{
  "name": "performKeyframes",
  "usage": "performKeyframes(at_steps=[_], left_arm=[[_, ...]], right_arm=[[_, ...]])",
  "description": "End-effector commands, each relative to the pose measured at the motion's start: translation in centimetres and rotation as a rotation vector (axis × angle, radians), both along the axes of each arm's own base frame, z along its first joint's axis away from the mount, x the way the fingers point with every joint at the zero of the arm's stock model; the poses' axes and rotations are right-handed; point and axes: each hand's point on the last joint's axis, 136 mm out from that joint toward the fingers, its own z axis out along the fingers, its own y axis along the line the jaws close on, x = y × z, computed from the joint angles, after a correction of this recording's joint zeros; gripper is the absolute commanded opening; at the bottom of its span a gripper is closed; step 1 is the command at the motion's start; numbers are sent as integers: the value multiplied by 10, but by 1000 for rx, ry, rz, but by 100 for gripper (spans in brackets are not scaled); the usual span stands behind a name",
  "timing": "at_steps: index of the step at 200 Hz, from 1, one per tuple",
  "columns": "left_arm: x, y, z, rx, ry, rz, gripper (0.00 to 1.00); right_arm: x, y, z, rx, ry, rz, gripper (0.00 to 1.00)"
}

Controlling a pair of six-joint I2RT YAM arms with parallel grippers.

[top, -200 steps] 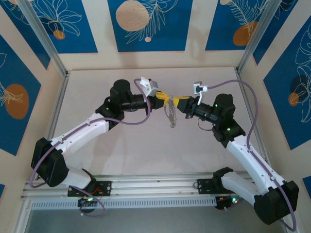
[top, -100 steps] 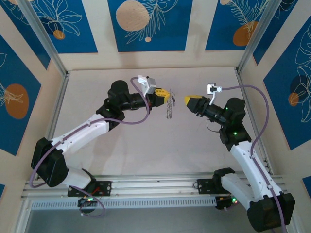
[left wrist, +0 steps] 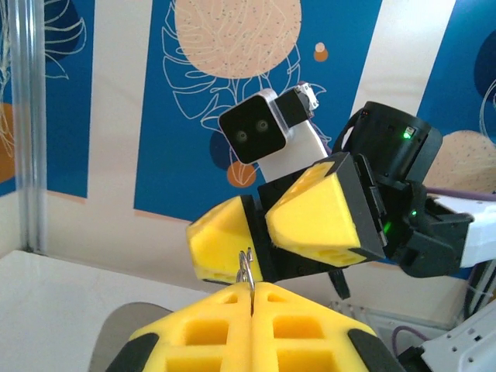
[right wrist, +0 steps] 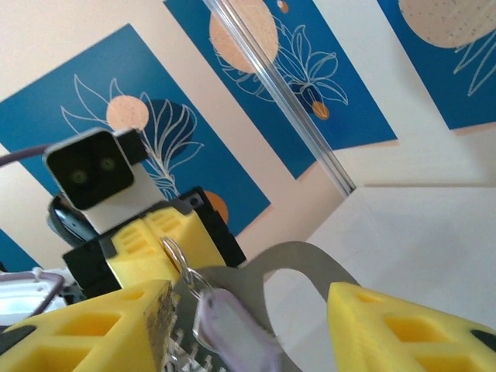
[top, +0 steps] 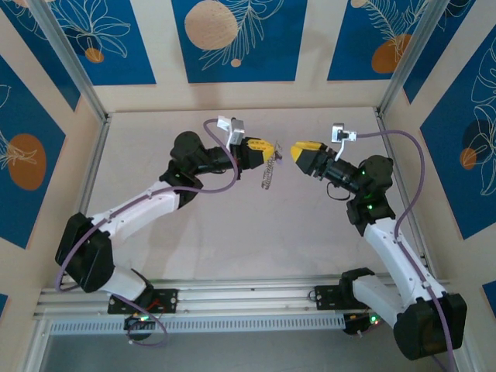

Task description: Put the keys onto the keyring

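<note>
The lilac key [right wrist: 236, 333] faces my right gripper's open fingers and the keyring [right wrist: 180, 257] sits away from their middle, so I should center them on the keyring before I close them.
My left gripper [top: 273, 150] is shut on the keyring [left wrist: 247, 267], a thin wire loop standing up from between its yellow fingers [left wrist: 194, 333]. Below that grip a small bunch of keys [top: 267, 177] dangles above the table. In the right wrist view the keyring [right wrist: 175, 256] runs down from the left gripper [right wrist: 159, 236] to a lilac key [right wrist: 232, 329] and small silvery keys beside it. My right gripper [top: 295, 150] is open, facing the left one across a small gap, with nothing held. Its fingers [right wrist: 411, 329] stand wide apart, and the lilac key hangs just in front of them.
The pale table [top: 232, 225] lies bare under both arms. Blue-and-beige patterned walls [top: 232, 39] and metal corner posts [top: 70, 62] close in the back and sides. A rail [top: 248, 291] carries the arm bases along the near edge.
My right gripper has opened and drawn back to the right, away from the hanging keys. My left gripper has shifted slightly toward the back, still carrying the ring and keys.
</note>
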Motion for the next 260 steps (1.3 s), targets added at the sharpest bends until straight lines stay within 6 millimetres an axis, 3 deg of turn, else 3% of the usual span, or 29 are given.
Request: performKeyframes(at_steps=[1,61,119,180,202,233,260], left_arm=[[-5,4,16,-73,-7,-38,0],[-1,3,17,-104,30,-48,0],[0,2,15,-104,41,-57,0],[-1,2,14,-101,42,-59,0],[-1,2,14,-98,45,-63,0],[-1,1,13,-96,46,-66,0],[-1,1,13,-94,47,-66,0]], right_arm=[[-9,8,17,34,-96,48,56],[-13,28,16,27,-123,122,55],[-13,34,18,26,-131,135,46],[-10,35,17,26,-125,133,12],[-10,35,19,27,-130,130,13],[-10,35,23,29,-133,130,28],[-8,36,25,30,-134,132,26]])
